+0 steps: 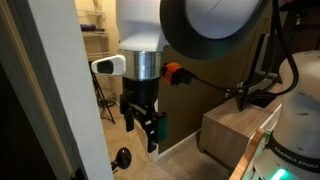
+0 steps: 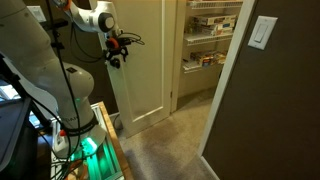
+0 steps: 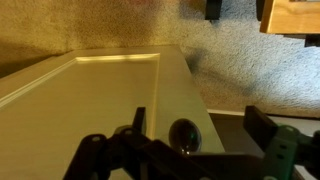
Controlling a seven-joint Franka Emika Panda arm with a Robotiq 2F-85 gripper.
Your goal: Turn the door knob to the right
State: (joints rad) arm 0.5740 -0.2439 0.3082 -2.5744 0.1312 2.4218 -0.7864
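Observation:
My gripper's spread fingers have the door knob (image 3: 184, 135) within their gap. I go on going down until they straddle the round knob (image 1: 122, 157), then close them.
The door knob (image 3: 184, 135) is a dark, shiny round knob on the cream door (image 3: 100, 90), close to the door's edge. In the wrist view it lies between my gripper's (image 3: 200, 130) two dark fingers, nearer one finger, with open space on the other side. The fingers are spread wide and touch nothing. In an exterior view the gripper (image 1: 145, 125) hangs down beside the door edge (image 1: 45, 90), with a dark round knob (image 1: 122, 157) just below it. In an exterior view the gripper (image 2: 117, 55) is at the cream door's (image 2: 145, 70) left edge; the knob is visible there.
Beige carpet (image 3: 250, 60) covers the floor. A wooden cabinet (image 1: 235, 135) stands near the arm's base. A closet with shelves (image 2: 210, 40) is open beyond the door. A brown wall with a light switch (image 2: 264, 32) stands nearby.

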